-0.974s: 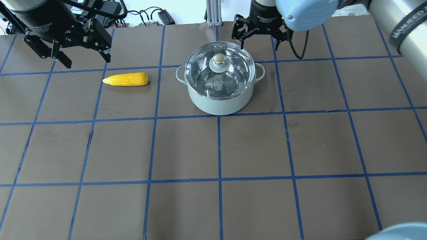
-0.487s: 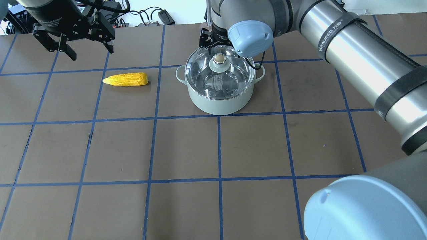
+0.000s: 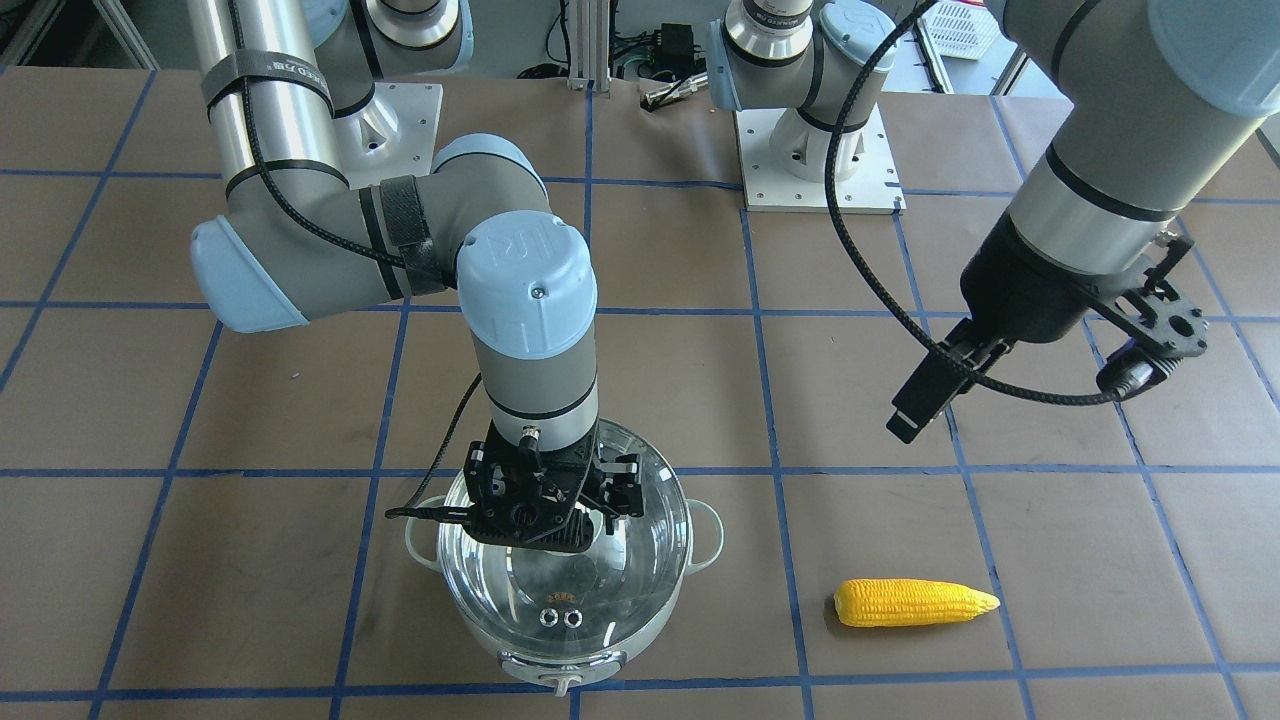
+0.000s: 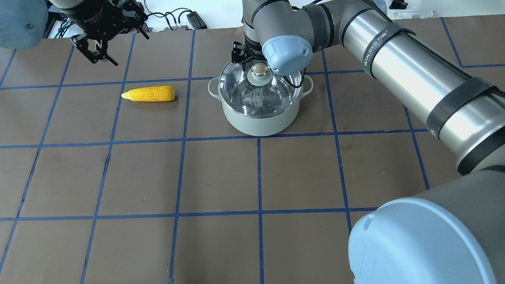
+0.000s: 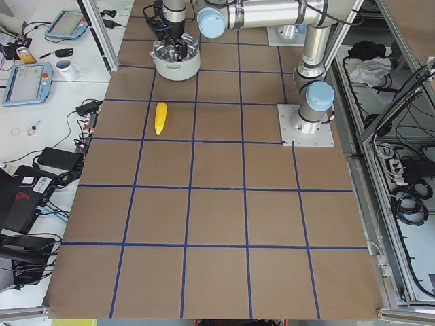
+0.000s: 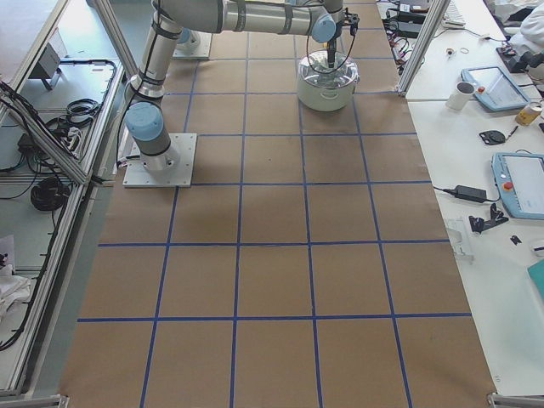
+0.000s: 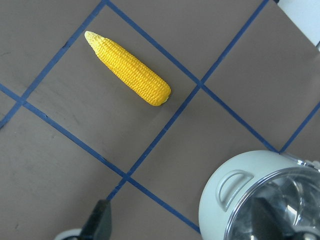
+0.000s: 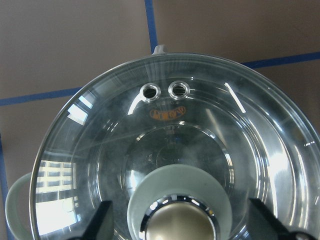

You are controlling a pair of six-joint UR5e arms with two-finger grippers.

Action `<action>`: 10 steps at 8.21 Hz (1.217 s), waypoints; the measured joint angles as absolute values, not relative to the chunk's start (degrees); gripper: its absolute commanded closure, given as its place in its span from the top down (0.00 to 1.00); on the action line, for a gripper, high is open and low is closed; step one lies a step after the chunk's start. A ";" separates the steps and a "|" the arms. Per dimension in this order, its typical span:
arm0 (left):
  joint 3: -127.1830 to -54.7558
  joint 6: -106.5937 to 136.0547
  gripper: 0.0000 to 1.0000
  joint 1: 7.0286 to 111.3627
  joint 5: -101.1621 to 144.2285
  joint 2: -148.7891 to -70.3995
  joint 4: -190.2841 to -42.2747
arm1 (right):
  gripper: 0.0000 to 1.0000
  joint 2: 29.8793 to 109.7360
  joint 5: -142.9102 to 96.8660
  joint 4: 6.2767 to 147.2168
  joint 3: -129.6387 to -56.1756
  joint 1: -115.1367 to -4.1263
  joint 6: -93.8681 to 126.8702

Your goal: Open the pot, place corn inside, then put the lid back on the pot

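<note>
I expect to find an empty pot (image 3: pixel 642 636) when I lift the clear glass lid, because the ringed shiny bottom (image 8: pixel 187 145) can be seen through it.
The pale mint-green pot (image 4: pixel 258 120) stands at the far middle of the table with the clear glass lid (image 4: pixel 272 94) on it. My right gripper (image 8: pixel 182 220) hangs right over the lid, open, with one finger on each side of the gold-beige knob (image 4: pixel 259 70) and apart from it. It also shows in the front-facing view (image 3: pixel 545 505). The yellow corn (image 4: pixel 149 94) lies on the table left of the pot. My left gripper (image 7: pixel 181 220) is open and empty, high above the table behind the corn (image 7: pixel 129 68).
The table (image 4: pixel 221 177) is brown paper with a blue tape grid. Cables and power bricks (image 4: pixel 189 19) lie beyond the far edge. My right arm (image 4: pixel 414 79) stretches over the table's right half. The arm bases (image 3: pixel 815 150) sit at the robot's side.
My right arm has swung left and brought its open gripper from behind the pot's right side to over the lid knob. My left gripper has moved right and turned.
</note>
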State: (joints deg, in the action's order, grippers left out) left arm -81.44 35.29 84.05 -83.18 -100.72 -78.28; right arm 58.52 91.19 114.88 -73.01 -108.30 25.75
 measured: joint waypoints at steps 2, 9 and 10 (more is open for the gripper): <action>-83.45 47.97 1.00 84.03 -83.50 -102.05 -74.37 | 0.59 58.47 91.08 114.91 -73.10 -108.35 25.78; -84.46 76.53 1.00 80.90 -90.27 -110.13 -67.83 | 0.37 59.58 91.83 114.88 -73.01 -108.22 25.32; -84.60 77.43 1.00 80.78 -90.66 -111.93 -65.17 | 0.37 60.24 91.97 114.86 -72.94 -108.20 25.13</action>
